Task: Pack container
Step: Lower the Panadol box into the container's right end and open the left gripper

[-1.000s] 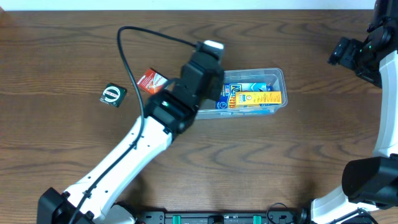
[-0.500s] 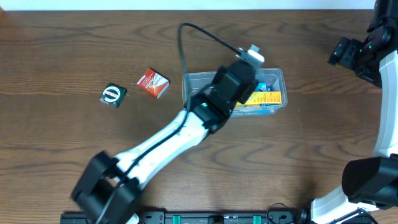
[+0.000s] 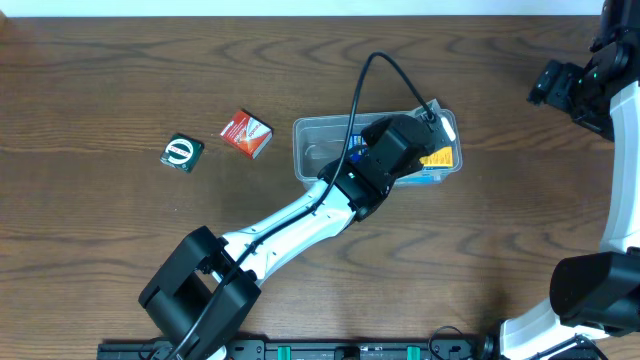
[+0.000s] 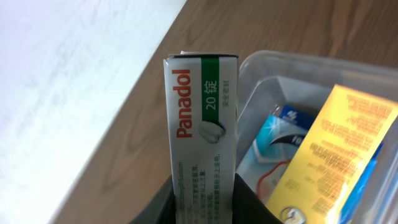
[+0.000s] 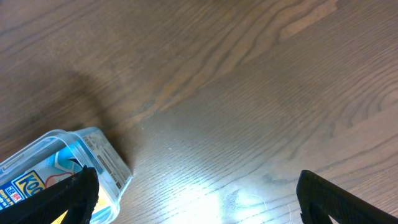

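Next, I bring the Panadol box back with my left gripper and lay it in the space [image 4: 273,154] beside the yellow box, because the Panadol box hangs past the container's far rim [image 4: 241,106].
The container [image 3: 312,150] is a clear rectangular tub in the middle of the table. A yellow box [image 3: 441,157] and a blue-and-white box lie in its right half. My left gripper [image 3: 425,133] hovers over the tub's right end, shut on a white and green Panadol box [image 4: 202,124]. In the left wrist view the Panadol box is held up in the gripper's jaws over the container, beside the yellow box [image 4: 339,155] and the blue-and-white box [image 4: 281,134]. My right gripper [image 5: 199,199] is open and empty above bare table at the far right [image 3: 575,85].
A red box [image 3: 246,133] and a small black and green box [image 3: 183,152] lie on the table left of the container. The left arm's cable [image 3: 365,85] arches over the tub. The container's corner shows in the right wrist view [image 5: 93,155].
My left arm has swung right, from over the container's left end to its right end, carrying the Panadol box. The right arm has not moved.
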You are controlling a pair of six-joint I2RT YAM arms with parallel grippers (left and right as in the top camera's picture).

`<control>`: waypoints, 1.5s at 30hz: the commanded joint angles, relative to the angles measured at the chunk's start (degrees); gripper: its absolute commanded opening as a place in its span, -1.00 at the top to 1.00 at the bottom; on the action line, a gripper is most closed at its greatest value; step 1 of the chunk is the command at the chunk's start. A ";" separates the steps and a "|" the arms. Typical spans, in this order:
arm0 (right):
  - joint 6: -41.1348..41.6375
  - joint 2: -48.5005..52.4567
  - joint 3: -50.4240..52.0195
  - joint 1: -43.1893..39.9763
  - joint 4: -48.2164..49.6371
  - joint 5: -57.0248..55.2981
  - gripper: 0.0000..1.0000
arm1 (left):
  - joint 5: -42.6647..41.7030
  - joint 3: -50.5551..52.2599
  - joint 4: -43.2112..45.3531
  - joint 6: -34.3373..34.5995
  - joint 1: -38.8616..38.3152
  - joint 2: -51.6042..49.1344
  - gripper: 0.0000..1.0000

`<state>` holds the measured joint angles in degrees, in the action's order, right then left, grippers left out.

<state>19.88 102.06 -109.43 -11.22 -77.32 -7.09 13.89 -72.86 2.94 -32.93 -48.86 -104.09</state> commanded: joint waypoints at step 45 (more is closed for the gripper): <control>-0.22 0.26 0.04 -0.48 -0.07 0.02 -0.98 | 2.75 -0.87 11.13 -24.02 -1.95 -7.15 0.19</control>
<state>19.88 102.06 -109.43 -11.22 -77.32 -7.09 15.88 -72.86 13.82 -57.04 -50.89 -110.91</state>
